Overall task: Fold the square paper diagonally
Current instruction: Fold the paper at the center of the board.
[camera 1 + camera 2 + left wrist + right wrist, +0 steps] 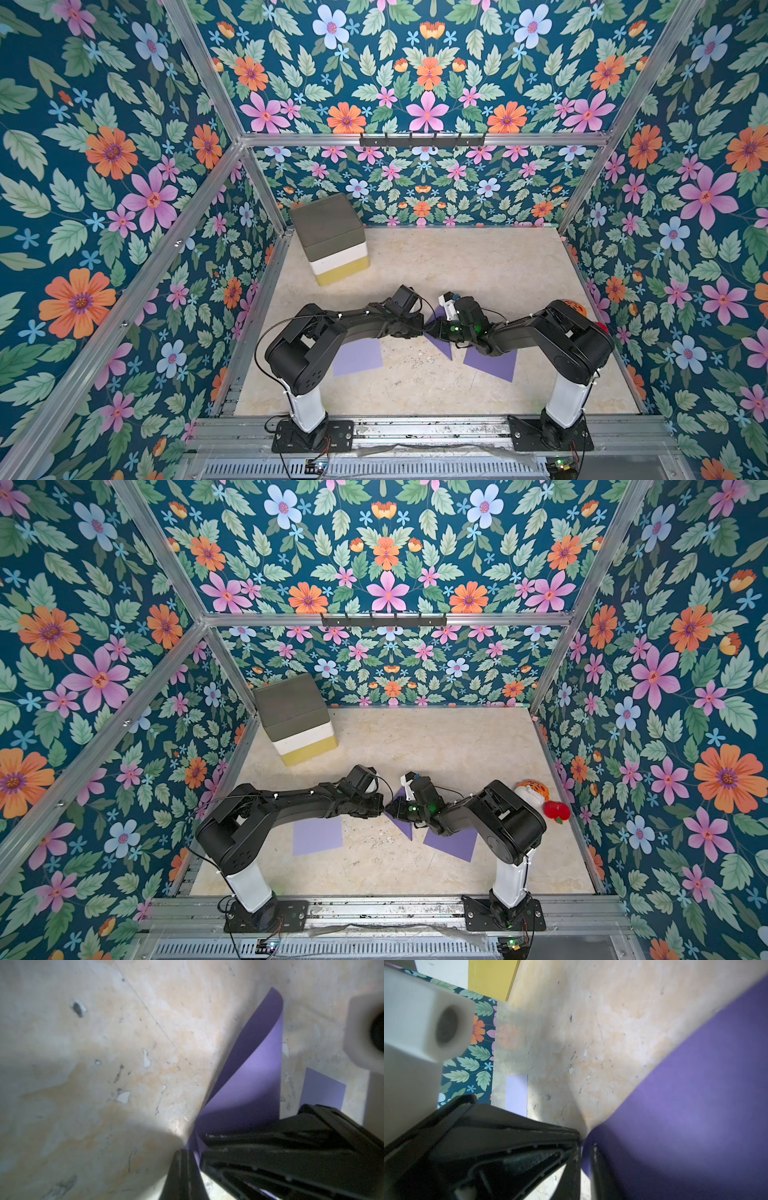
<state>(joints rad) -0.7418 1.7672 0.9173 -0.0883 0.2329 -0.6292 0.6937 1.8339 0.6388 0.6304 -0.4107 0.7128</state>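
Observation:
My right gripper has the purple paper's folded corner (pixel 193 1144) in its fingers, so my left gripper should pin that corner before my right gripper backs toward the paper's fold.
The purple square paper (pixel 441 347) is lifted off the tabletop at the middle, bent over on itself, and both grippers meet at one of its corners. In the left wrist view the paper (pixel 255 1076) curves up from my left gripper (pixel 185 1152), which is shut on its tip. In both top views this gripper (pixel 424 330) touches noses with my right gripper (pixel 436 328). In the right wrist view the right gripper (pixel 586 1145) has its jaws a narrow gap apart, with the paper's (pixel 695 1105) edge still between them.
A lilac sheet (pixel 357 357) lies flat under the left arm and a darker purple one (pixel 492 363) under the right arm. A grey, white and yellow block stack (pixel 332 237) stands at the back left. A tiger toy (pixel 532 791) and a red toy (pixel 557 810) sit by the right wall.

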